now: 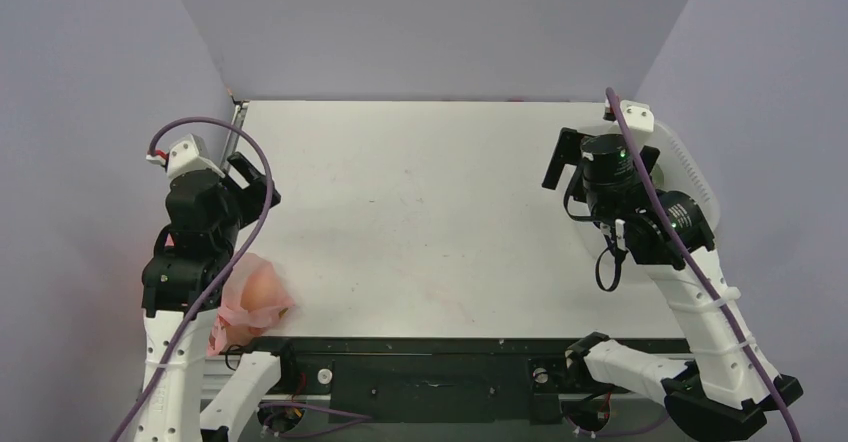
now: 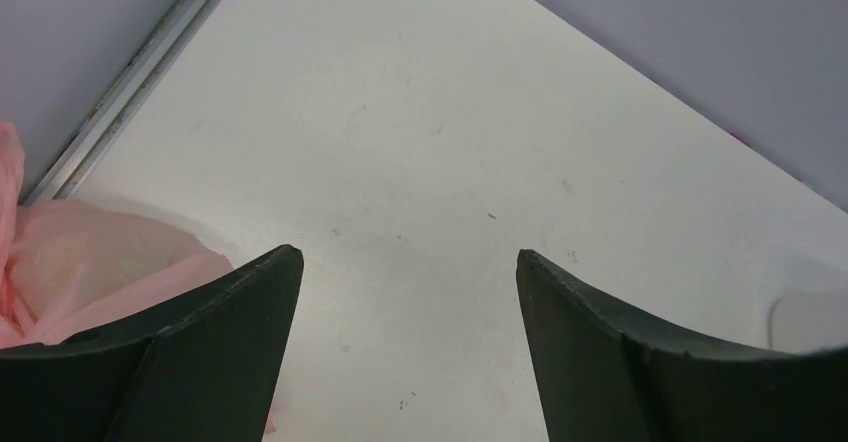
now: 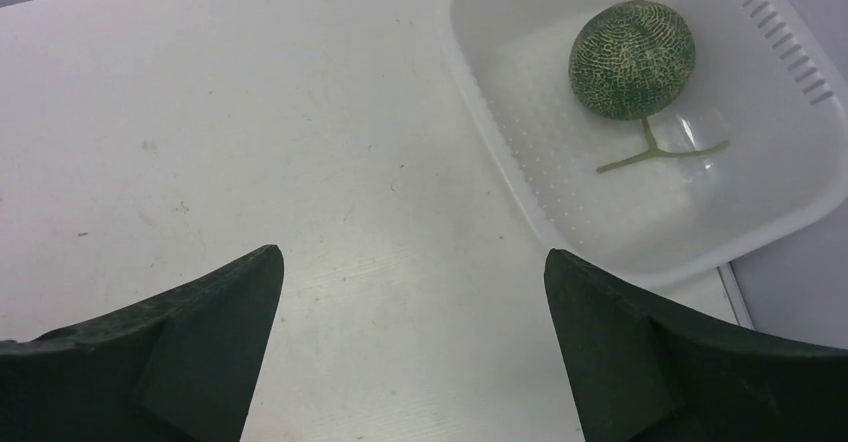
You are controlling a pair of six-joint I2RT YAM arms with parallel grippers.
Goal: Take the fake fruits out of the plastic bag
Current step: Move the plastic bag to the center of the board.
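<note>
I keep moving toward the bag's gathered folds (image 2: 14, 272) until my left gripper's fingers close there, because they are open beside the bulging pink plastic bag (image 1: 256, 290).
The pink plastic bag (image 1: 250, 304) lies crumpled at the near left corner of the table, partly under my left arm. A rounded pale orange shape shows through it, and a green melon shows clearly outside it, in a tub. In the left wrist view the bag (image 2: 90, 262) lies at the left, beside and behind the left finger. My left gripper (image 1: 262, 180) (image 2: 407, 254) is open and empty, above bare table beyond the bag. My right gripper (image 1: 555, 160) (image 3: 412, 252) is open and empty at the far right, above bare table next to a white tub.
A white rigid tub (image 3: 520, 197) stands at the table's right edge, mostly hidden under my right arm in the top view (image 1: 702, 177). In it lies a green netted melon (image 3: 632, 59) with a stem. A metal rail (image 2: 140, 72) runs along the left edge.
</note>
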